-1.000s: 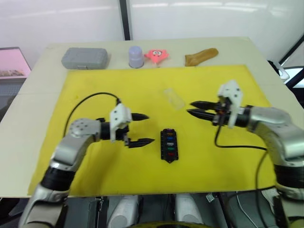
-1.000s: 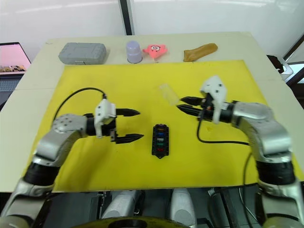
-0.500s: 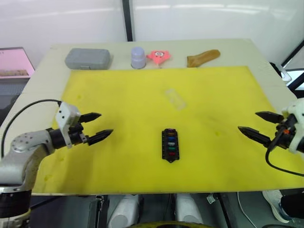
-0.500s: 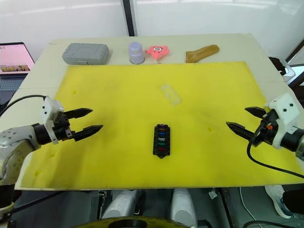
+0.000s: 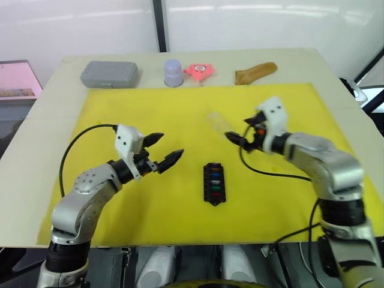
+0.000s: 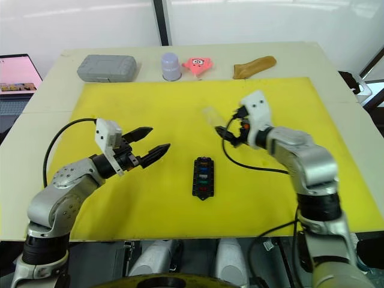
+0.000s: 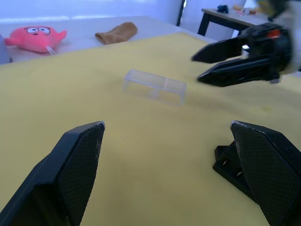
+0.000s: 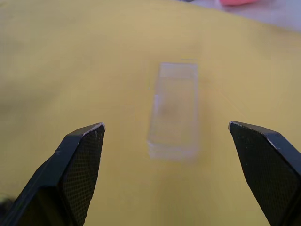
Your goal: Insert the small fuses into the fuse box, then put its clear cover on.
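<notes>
The clear cover (image 5: pixel 219 122) is long and narrow and has deep ends (image 8: pixel 173 151). It will fit over the seated small fuses when I bring it down.
The black fuse box (image 5: pixel 213 183) lies near the middle of the yellow mat (image 5: pixel 120 108), with several coloured small fuses (image 6: pixel 203 174) seated in its slots. Further back on the mat lies the clear cover (image 5: pixel 219 122), empty and flat. My right gripper (image 5: pixel 237 130) is open just to the right of the cover, fingers pointing at it; in the right wrist view the cover (image 8: pixel 174 110) sits between and just beyond the open fingertips. My left gripper (image 5: pixel 171 144) hovers open to the left of the fuse box, holding nothing.
Beyond the mat's far edge stand a grey rounded case (image 5: pixel 109 73), a lavender cup (image 5: pixel 173 72), a pink plush toy (image 5: pixel 200 70) and a brown soft object (image 5: pixel 255 72). A pink screen (image 5: pixel 15 78) stands off the table's left side.
Both arms, spread wide to the mat's sides half a second ago, have swung back inward. The right gripper now sits beside the clear cover, the left near the fuse box.
</notes>
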You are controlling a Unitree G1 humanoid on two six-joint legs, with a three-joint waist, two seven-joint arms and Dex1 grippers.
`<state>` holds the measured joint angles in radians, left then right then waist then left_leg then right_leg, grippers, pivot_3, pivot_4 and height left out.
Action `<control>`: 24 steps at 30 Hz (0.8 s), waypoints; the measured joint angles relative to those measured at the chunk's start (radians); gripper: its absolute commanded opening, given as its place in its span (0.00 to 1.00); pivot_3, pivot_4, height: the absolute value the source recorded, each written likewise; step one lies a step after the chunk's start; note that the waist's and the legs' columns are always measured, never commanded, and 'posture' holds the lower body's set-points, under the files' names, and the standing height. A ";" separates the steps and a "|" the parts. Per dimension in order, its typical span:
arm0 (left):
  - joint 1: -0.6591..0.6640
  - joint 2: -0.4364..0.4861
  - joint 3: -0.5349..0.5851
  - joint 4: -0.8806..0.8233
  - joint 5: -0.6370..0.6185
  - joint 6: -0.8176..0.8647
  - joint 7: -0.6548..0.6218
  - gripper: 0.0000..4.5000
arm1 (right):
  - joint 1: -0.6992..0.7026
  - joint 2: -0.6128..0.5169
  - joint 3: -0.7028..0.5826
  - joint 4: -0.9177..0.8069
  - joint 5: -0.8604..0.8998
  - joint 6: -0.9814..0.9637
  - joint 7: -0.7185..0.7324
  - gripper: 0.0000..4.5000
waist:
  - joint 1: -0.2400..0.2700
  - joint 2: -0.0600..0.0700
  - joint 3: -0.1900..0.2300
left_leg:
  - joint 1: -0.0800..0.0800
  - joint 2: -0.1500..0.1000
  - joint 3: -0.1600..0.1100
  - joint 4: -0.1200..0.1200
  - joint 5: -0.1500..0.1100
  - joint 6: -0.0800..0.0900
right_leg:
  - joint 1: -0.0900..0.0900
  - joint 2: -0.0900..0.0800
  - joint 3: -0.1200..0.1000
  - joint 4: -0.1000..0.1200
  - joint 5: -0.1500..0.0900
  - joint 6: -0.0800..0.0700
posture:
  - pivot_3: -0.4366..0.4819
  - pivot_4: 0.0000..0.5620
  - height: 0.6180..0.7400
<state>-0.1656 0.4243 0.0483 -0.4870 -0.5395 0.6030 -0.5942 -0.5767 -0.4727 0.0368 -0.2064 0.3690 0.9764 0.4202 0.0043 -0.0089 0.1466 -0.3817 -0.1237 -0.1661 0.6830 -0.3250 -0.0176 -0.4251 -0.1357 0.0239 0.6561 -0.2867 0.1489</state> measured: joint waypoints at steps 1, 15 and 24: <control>0.001 0.000 -0.004 -0.004 0.004 -0.001 0.004 1.00 | -0.017 0.025 0.019 0.026 -0.015 0.000 -0.023 0.99 | 0.001 0.000 0.000 | 0.000 0.000 0.000 0.000 0.000 0.000 | 0.000 0.000 0.000 0.000 0.000 0.000 | 0.48 0.27 1.00; 0.054 0.023 -0.051 -0.049 0.050 -0.009 0.036 1.00 | -0.142 0.192 0.067 0.383 -0.194 -0.173 -0.157 0.99 | -0.026 0.000 0.000 | 0.000 0.000 0.000 -0.002 0.000 0.000 | -0.002 0.001 0.000 0.001 0.000 0.000 | 0.48 0.27 1.00; 0.058 0.050 -0.047 -0.070 0.055 -0.007 0.039 1.00 | -0.165 0.229 0.078 0.428 -0.222 -0.216 -0.127 0.46 | -0.026 0.001 0.000 | 0.000 0.000 0.000 -0.002 0.000 0.000 | -0.002 0.001 0.000 0.001 0.000 0.000 | 0.48 0.27 1.00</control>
<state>-0.1072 0.4746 0.0010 -0.5569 -0.4845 0.5956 -0.5549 -0.7421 -0.2434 0.1143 0.2214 0.1470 0.7601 0.2931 -0.0216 -0.0081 0.1466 -0.3816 -0.1235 -0.1665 0.6811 -0.3249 -0.0177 -0.4269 -0.1350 0.0237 0.6568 -0.2866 0.1487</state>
